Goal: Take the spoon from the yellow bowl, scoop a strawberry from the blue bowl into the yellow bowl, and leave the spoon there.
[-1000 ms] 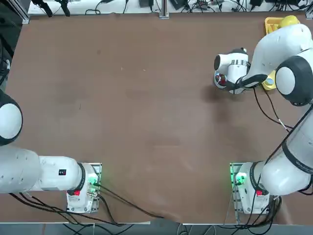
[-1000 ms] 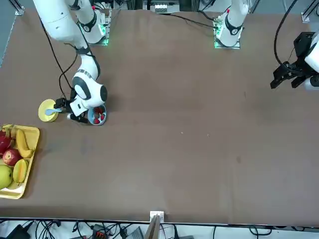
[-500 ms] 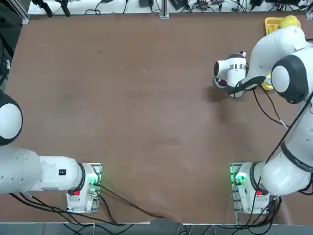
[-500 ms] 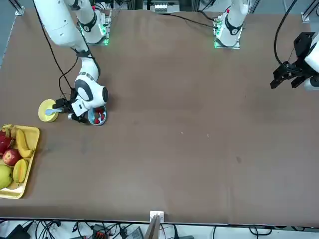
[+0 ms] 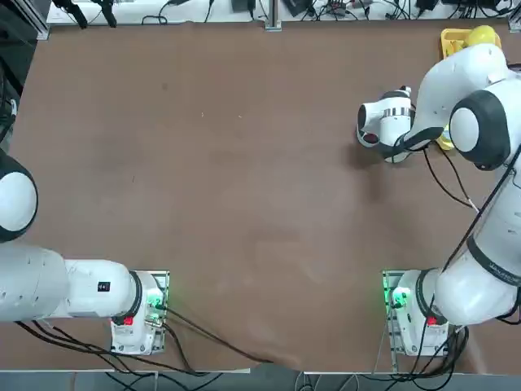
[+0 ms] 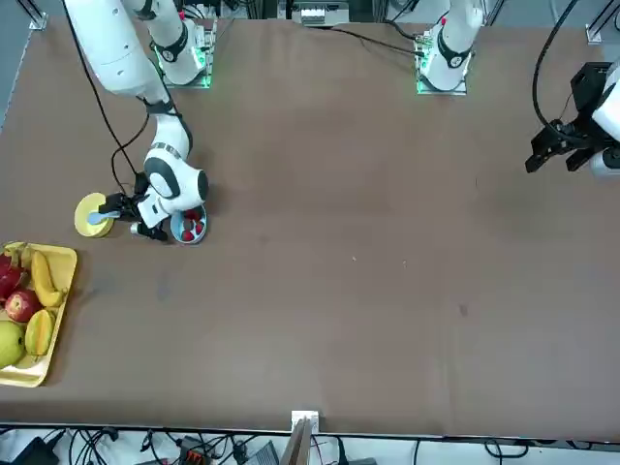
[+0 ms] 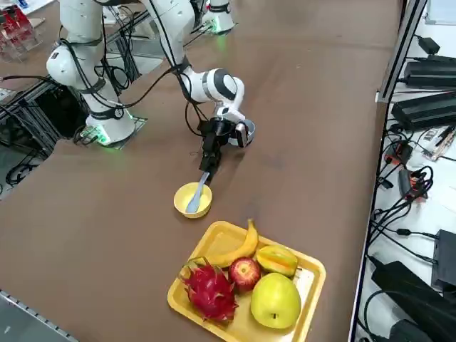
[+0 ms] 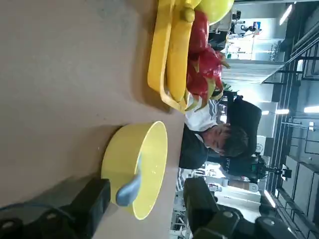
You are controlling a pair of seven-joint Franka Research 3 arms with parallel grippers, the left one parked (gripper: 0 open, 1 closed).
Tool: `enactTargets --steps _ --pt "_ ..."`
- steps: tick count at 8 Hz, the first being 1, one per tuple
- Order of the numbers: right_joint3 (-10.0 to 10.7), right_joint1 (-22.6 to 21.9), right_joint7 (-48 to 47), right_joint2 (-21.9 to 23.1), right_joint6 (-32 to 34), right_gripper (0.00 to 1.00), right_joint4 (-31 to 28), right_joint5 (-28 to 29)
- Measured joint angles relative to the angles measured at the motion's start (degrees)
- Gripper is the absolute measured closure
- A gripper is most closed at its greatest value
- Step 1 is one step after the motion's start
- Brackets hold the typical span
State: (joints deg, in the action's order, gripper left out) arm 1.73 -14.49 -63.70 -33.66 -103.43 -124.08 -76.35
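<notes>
I expect the spoon (image 6: 101,217) to come free and leave the yellow bowl standing empty when I lift the spoon, because it lies loose across the yellow bowl's rim (image 6: 111,215).
The yellow bowl (image 7: 191,201) (image 6: 92,214) (image 8: 144,159) stands near the table's right edge, by the fruit tray. The pale spoon (image 7: 198,194) (image 8: 130,188) lies in it, its handle sticking out over the rim toward the blue bowl. My right gripper (image 7: 211,160) (image 6: 129,215) (image 8: 147,194) is low over the table between the two bowls. It is open, with one finger on each side of the spoon's handle. The blue bowl (image 6: 190,230) (image 7: 246,133) sits just behind the hand and holds small red strawberries (image 6: 191,231) (image 5: 369,137).
A rectangular yellow tray (image 7: 313,285) (image 6: 58,291) with a banana, apples, a dragon fruit and other fruit sits at the table's right edge, close to the yellow bowl. A person (image 8: 214,139) sits beyond that edge. Cables trail from the arm near the blue bowl.
My right hand has shifted slightly beside the blue bowl, toward the yellow bowl. The bowls, spoon and tray have not moved.
</notes>
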Motion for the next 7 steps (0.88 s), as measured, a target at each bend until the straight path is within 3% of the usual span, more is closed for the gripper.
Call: enactTargets --steps 7 --pt "1.11 0.02 -0.1 -1.33 0.5 0.15 0.84 -0.73"
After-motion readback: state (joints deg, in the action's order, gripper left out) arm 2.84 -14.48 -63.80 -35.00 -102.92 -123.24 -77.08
